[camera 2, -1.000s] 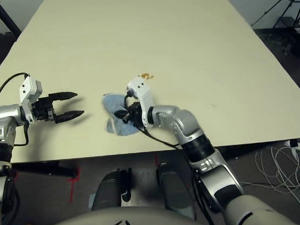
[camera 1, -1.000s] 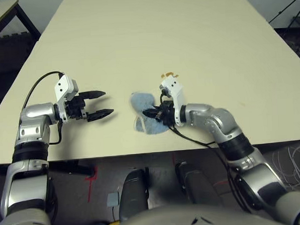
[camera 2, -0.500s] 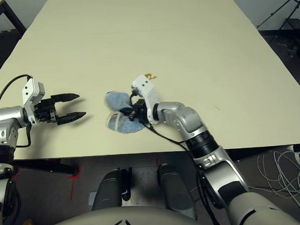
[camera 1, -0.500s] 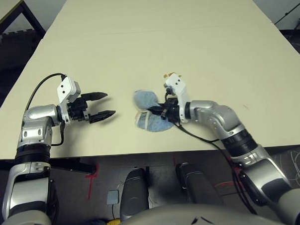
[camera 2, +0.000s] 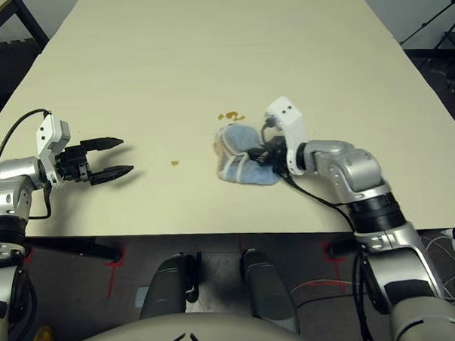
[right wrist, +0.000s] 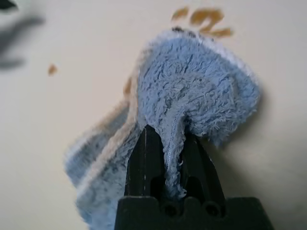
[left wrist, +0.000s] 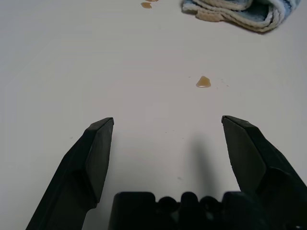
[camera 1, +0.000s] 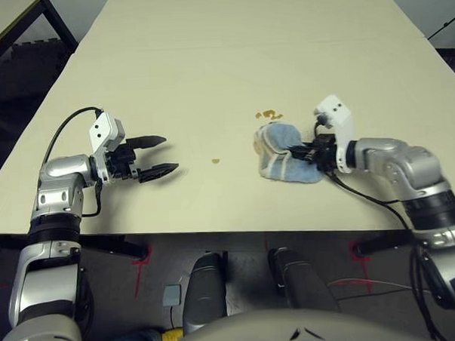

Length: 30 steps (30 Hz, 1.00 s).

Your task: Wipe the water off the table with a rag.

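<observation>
Amber water splotches are still past the rag's far edge [camera 1: 275, 124], so next my right gripper turns back and wipes the rag over the splotches [camera 1: 269, 114].
The light blue rag [camera 1: 287, 151] lies bunched on the cream table [camera 1: 230, 57], and my right gripper [camera 1: 308, 153] is shut on a fold of it; the wrist view shows the rag [right wrist: 192, 91] pinched between the fingers [right wrist: 144, 153]. Amber syrup-like splotches [camera 1: 267, 114] sit just beyond the rag's far edge, touching it. A single small drop of the same liquid [camera 1: 216, 161] lies to the rag's left. My left gripper [camera 1: 168, 153] hovers open further left, with that drop [left wrist: 203, 82] ahead of its fingers.
The table's front edge runs close under both forearms. A smaller beige table with a black frame [camera 1: 2, 18] stands at the far left. A tripod [camera 2: 432, 22] and floor cables [camera 2: 435, 244] are off the table's right side.
My right gripper has dragged the rag to the right, up against the amber splotches. A small drop now shows where the rag lay. The left gripper has stayed open in place.
</observation>
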Motion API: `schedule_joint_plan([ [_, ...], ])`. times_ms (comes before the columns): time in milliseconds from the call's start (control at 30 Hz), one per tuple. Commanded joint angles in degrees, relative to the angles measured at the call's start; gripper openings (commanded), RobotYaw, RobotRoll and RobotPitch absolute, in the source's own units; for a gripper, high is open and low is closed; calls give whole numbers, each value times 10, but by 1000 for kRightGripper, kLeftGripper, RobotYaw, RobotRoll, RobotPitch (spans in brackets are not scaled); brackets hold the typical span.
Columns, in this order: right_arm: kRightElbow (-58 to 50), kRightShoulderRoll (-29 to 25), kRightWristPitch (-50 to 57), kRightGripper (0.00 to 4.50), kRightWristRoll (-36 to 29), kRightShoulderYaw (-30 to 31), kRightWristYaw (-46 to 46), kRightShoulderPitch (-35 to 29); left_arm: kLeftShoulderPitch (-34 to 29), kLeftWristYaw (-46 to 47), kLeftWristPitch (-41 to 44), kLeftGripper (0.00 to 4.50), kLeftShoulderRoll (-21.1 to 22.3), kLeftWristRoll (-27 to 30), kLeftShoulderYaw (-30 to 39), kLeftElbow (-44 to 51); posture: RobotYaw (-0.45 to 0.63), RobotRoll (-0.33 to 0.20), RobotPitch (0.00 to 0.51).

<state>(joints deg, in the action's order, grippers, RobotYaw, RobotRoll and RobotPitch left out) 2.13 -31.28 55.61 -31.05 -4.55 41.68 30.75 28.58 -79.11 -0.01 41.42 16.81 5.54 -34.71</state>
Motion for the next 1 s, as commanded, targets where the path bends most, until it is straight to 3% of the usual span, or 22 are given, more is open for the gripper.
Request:
schedule_joint_plan([
  [33, 28, -8, -13, 116, -18, -67, -21, 45, 11, -4, -8, 4500, -1, -5, -7, -11, -202, 0, 137],
  [200, 104, 9, -89, 116, 21, -79, -55, 84, 17, -5, -13, 4500, -2, -7, -8, -18, -202, 0, 131],
  [633, 357, 125, -271, 116, 152, 21, -65, 167, 13, -5, -15, 4500, 5, -4, -3, -15, -171, 0, 129],
  [1000, 362, 215, -262, 116, 180, 84, -3, 164, -8, 0, -8, 4500, 10, 1, 3, 7, -155, 0, 138],
])
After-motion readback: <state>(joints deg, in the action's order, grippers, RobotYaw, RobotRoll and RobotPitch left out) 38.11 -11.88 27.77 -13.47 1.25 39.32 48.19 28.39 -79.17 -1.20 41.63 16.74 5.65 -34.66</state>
